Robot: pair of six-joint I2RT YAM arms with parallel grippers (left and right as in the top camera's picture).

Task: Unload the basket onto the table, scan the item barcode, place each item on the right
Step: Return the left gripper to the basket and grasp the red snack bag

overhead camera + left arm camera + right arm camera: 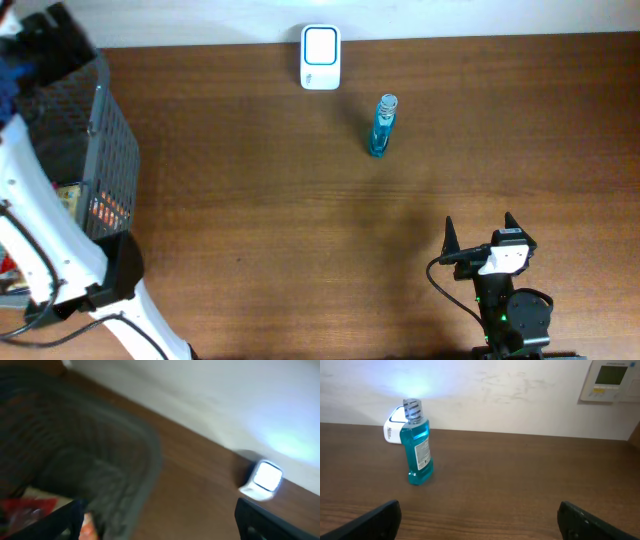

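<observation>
The red package (pixel 29 509) is lying uncovered in the open grey basket (pixel 64 158), so my left gripper should keep going down with its fingers open until they are on both sides of the package.
A blue mouthwash bottle (pixel 381 128) (pixel 418 445) with a clear cap stands upright on the brown table. Behind it, at the table's far edge, is the white scanner (pixel 321 57) (pixel 263 479) (pixel 393 429) with its window lit. My right gripper (pixel 480 226) (pixel 480 525) is open near the front edge, well short of the bottle, with nothing between its fingers. My left gripper (pixel 160 527) is open above the rim of the grey mesh basket (pixel 110 150) (pixel 125 460); its view is blurred. No barcode is readable in any view.
The basket stands at the table's left end and holds red and orange packages (pixel 100 210) (pixel 25 510). The white left arm (pixel 40 250) runs along the left side. A wall panel (pixel 610 380) hangs at the right behind the table.
</observation>
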